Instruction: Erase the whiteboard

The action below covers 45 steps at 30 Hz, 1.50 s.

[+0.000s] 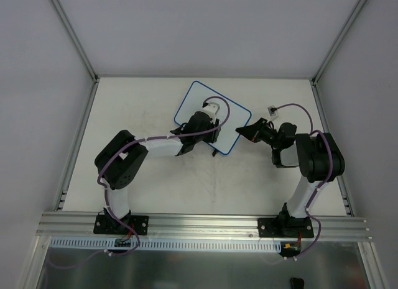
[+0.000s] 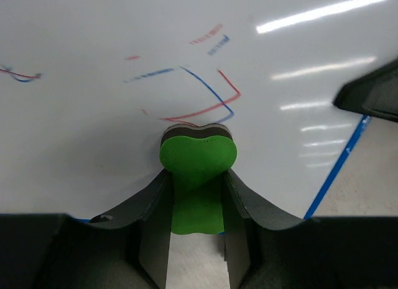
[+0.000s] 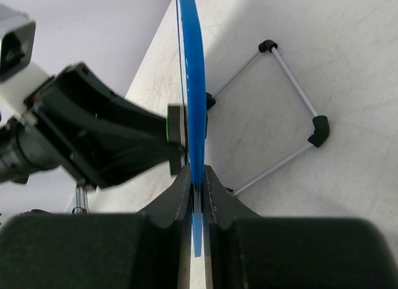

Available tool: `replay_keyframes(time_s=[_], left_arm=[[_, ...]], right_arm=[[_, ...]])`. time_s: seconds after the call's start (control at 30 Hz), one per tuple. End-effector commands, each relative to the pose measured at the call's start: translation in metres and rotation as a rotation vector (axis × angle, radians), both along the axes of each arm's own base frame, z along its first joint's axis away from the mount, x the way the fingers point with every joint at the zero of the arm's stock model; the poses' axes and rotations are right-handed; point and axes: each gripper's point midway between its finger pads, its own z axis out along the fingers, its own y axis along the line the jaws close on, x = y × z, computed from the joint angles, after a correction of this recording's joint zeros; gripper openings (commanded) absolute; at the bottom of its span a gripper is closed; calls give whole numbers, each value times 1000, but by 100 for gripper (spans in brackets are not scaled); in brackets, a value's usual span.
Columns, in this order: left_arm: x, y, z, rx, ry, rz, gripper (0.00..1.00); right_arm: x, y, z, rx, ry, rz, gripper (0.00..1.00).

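I can see the eraser's pad (image 2: 197,132) close to the whiteboard's lower frame with pen lines above it, so I should wipe back up across those lines (image 2: 219,105) with my left gripper.
The whiteboard (image 1: 194,99), white with a thin blue frame, stands tilted on the table's far middle. In the left wrist view its face (image 2: 93,115) carries red and blue pen lines (image 2: 205,99). My left gripper (image 2: 198,177) is shut on a green eraser (image 2: 198,158), whose dark pad presses against the board just below those lines. From above, the left gripper (image 1: 210,128) sits over the board's lower half. My right gripper (image 3: 197,180) is shut on the board's blue frame (image 3: 191,84), seen edge-on; it holds the board's right edge (image 1: 239,130).
A wire stand with black corner feet (image 3: 292,115) sticks out behind the board. A small white connector (image 1: 272,109) sits on the right arm's wrist, with its cable. Grey enclosure walls and aluminium posts (image 1: 74,34) border the table (image 1: 143,109).
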Motion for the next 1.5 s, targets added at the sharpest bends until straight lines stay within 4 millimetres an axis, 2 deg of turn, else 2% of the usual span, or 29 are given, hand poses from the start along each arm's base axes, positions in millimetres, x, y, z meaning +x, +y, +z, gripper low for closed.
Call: replay_keyframes(time_s=[0.0,0.03,0.27,0.4,0.6,0.7,0.73,0.83,1.0,1.13,1.27,1.33,1.4,1.47], left_arm=[[37,42,-2,4,53,121,0],[47,58,-1,7,65,162,0],[92,106,21,-35,55,287,0],[103,112,25,-52,58,283,0],[99,96,28,-59,47,214,0],[95,80,32,-56,21,169,0],[88,66,35,-62,14,110,0],[74,44,35,-67,13,47,0],[34,-2,24,-64,11,-84,0],[11,-31,9,-22,10,-183,0],[9,-40,1,22,7,-220,0],[11,-38,-2,45,6,-216,0],[20,-33,1,68,-11,-176,0],[37,-19,6,98,-30,-100,0]], right_arm=[[3,1,39,-6,-244,9,0],[2,1,39,-6,-244,11,0],[2,1,39,-7,-245,9,0],[2,1,39,-7,-244,8,0],[2,1,39,-6,-244,9,0],[2,1,38,-6,-242,9,0],[2,1,38,-6,-241,9,0],[3,1,38,-6,-242,9,0],[2,1,38,-6,-242,11,0],[3,1,38,-6,-242,11,0],[3,1,38,-5,-241,11,0],[3,1,38,-5,-241,11,0],[3,1,39,-4,-241,11,0],[3,1,38,-3,-240,11,0]])
